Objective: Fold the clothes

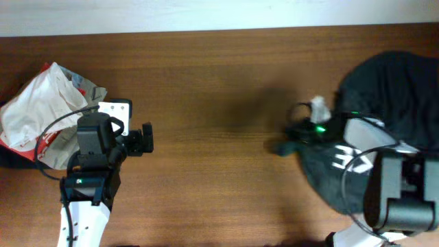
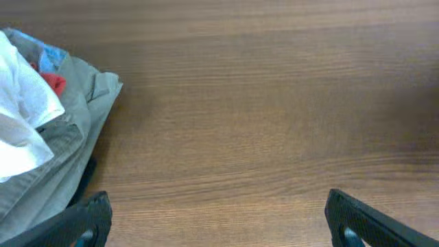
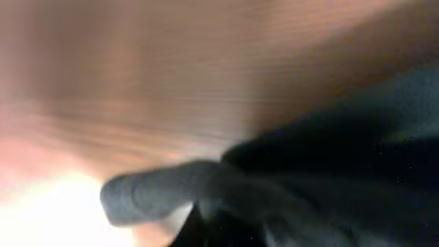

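The dark grey garment (image 1: 328,180) is bunched up far from my left gripper. Next, I spread it out over the open wood (image 1: 206,123) so that my left gripper can take its edge there.
A dark grey garment (image 1: 394,86) lies bunched at the table's right side. My right gripper (image 1: 287,140) is at its left edge and looks shut on a fold of it. The right wrist view is blurred. It shows dark cloth (image 3: 329,178) bunched at the jaws (image 3: 226,216), with a rolled fold sticking out to the left. A pile of white, grey and red clothes (image 1: 41,110) sits at the far left. My left gripper (image 1: 144,138) is just right of the pile. It is open and empty (image 2: 219,219) over bare wood, with the pile (image 2: 41,137) at its left.
The brown wooden table (image 1: 219,68) spans the view, with a pale wall strip along its far edge. A black cable loops over the left arm near the clothes pile. Both arm bases stand at the front edge.
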